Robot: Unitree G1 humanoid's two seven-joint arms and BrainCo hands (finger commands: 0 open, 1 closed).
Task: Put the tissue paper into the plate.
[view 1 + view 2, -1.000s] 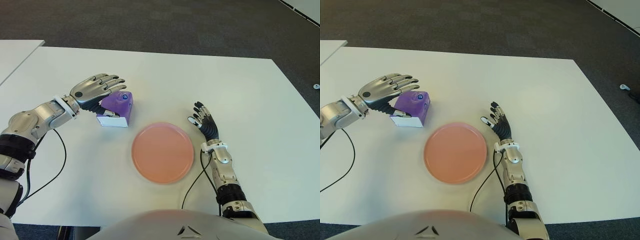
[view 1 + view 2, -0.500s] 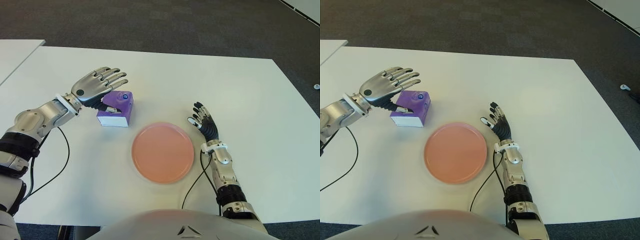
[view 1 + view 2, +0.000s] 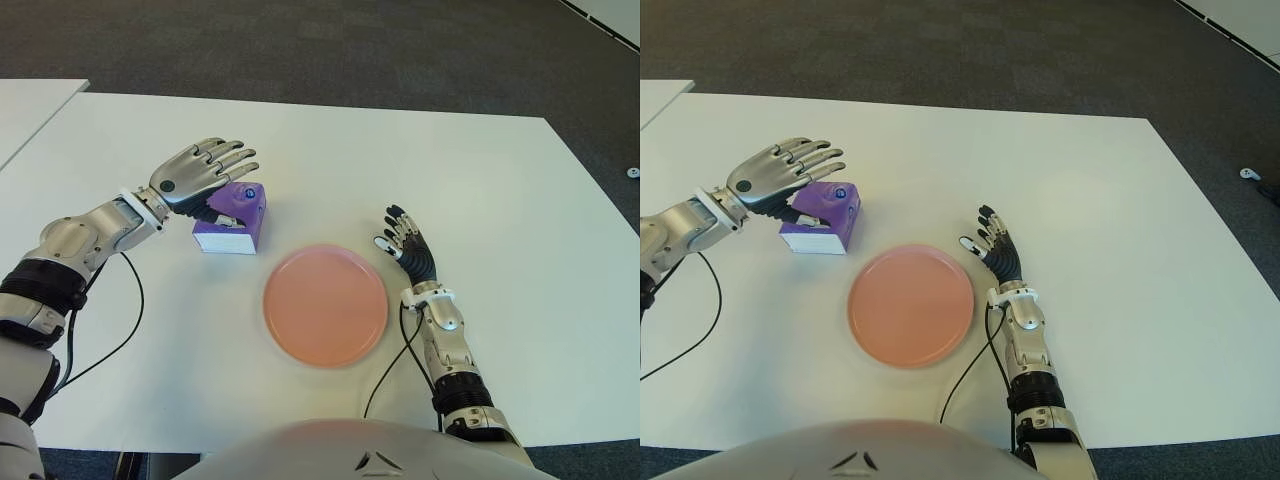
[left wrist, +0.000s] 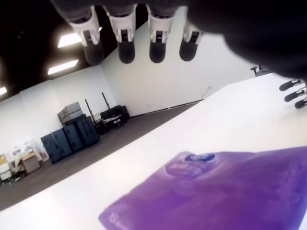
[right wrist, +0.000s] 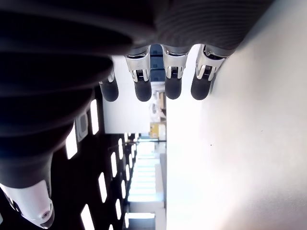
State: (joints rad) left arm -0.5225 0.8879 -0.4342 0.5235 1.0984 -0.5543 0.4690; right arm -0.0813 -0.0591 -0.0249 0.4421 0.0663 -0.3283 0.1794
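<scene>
My left gripper will make the tissue pack give and crumple when I lift it, because the purple wrap (image 3: 248, 203) looks rumpled above the white side.
A purple tissue pack (image 3: 236, 217) lies on the white table (image 3: 400, 150), just left of and behind the pink plate (image 3: 325, 305). My left hand (image 3: 200, 172) hovers over the pack's left end, fingers spread and straight, holding nothing. In the left wrist view the purple pack (image 4: 216, 191) fills the space below the extended fingertips (image 4: 125, 50), with a gap between them. My right hand (image 3: 405, 240) shows to the right of the plate, fingers relaxed and apart. The plate holds nothing.
A second white table (image 3: 30, 110) stands at the far left, separated by a narrow gap. A black cable (image 3: 100, 340) trails from my left arm across the table. Dark carpet lies beyond the far edge.
My left hand has shifted slightly over the tissue pack and its fingers have stayed spread. The pack stays on the table. The right hand has not moved.
</scene>
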